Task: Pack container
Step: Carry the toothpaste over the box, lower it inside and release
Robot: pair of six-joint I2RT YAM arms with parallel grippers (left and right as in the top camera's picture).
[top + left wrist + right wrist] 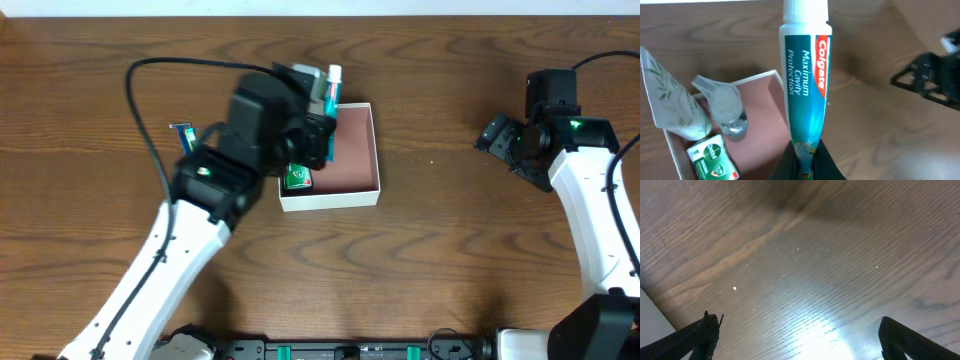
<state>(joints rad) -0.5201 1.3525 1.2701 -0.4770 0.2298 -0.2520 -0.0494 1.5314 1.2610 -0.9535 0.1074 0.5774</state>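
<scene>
I should keep my left gripper lowering the toothpaste tube point(333, 98), pointed along the container's free reddish-pink bottom point(354, 152) beside the bottle, down there until it's inside the container's sides.
The container point(360, 190) is a shallow white-walled box with a reddish-pink floor, at the table's middle; it also shows in the left wrist view point(762, 100). My left gripper point(806, 160) is shut on a teal and red Colgate toothpaste tube point(807, 80) by its crimped end and holds it over the box's far edge; in the overhead view the tube point(331, 90) sticks out past the arm. Inside the box lie a green Dettol soap point(712, 157), a small clear bottle point(725, 107) and a white leaf-printed pouch point(672, 100). My right gripper point(800, 335) is open and empty over bare wood.
A blue-handled razor point(183, 133) lies on the table left of the left arm. The right arm point(545, 135) hovers at the far right, well away from the box. The green soap also shows in the overhead view point(297, 178) at the box's left side.
</scene>
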